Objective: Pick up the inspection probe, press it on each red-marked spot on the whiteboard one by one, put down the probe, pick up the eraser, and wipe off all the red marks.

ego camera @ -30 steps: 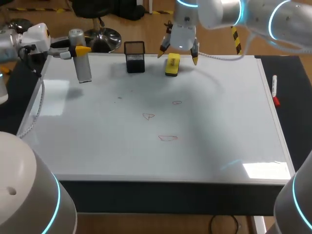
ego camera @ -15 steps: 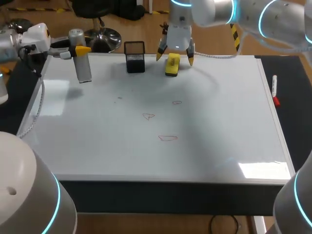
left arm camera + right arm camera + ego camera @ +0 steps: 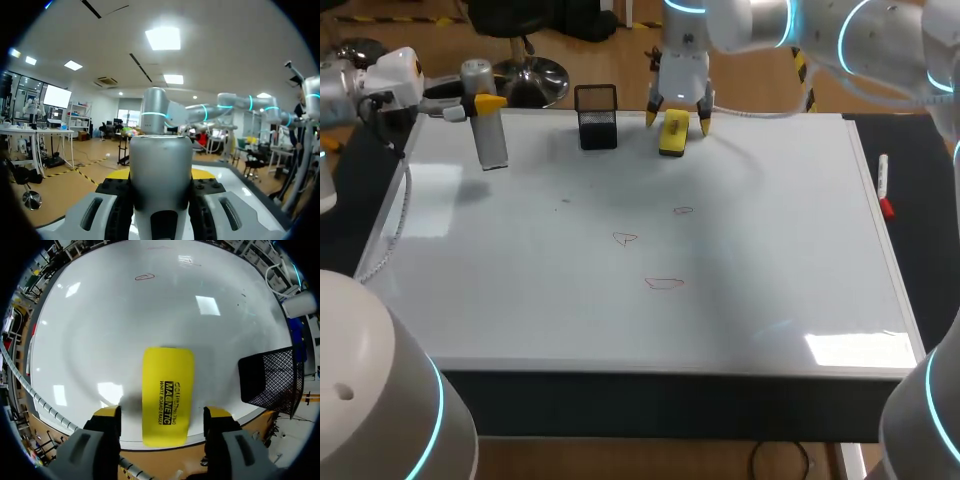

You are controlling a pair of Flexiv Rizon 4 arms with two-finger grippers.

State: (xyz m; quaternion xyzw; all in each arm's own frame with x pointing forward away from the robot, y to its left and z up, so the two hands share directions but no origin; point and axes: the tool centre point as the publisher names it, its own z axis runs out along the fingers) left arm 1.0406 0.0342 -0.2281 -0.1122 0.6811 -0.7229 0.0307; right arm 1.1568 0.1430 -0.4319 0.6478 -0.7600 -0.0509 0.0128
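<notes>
I see that the yellow eraser (image 3: 674, 132) between my right gripper's fingers is only just wider than the triangular red mark (image 3: 625, 239), so the mark will shrink to a small trace when I wipe it.
The grey cylinder is held upright in the air above the whiteboard's (image 3: 770, 260) far left corner, with my left gripper (image 3: 472, 104) shut on its upper part. In the left wrist view the grey cylinder (image 3: 160, 160) fills the space between the fingers. The yellow eraser (image 3: 673, 132) lies at the far edge. My right gripper (image 3: 677, 122) straddles it, open. In the right wrist view, a gap shows between the eraser (image 3: 167, 395) and each finger of that gripper (image 3: 162, 412). Three small red marks (image 3: 683, 211), (image 3: 625, 238), (image 3: 664, 283) sit mid-board.
A black mesh holder (image 3: 597, 117) stands just left of the eraser, close to the right gripper's finger (image 3: 272, 375). A red-tipped marker (image 3: 884, 185) lies off the board's right side. A coiled cable (image 3: 395, 225) hangs along the left edge.
My right gripper has shifted slightly left and settled down around the eraser, and its fingers have narrowed toward it. The left arm and the grey cylinder have not moved.
</notes>
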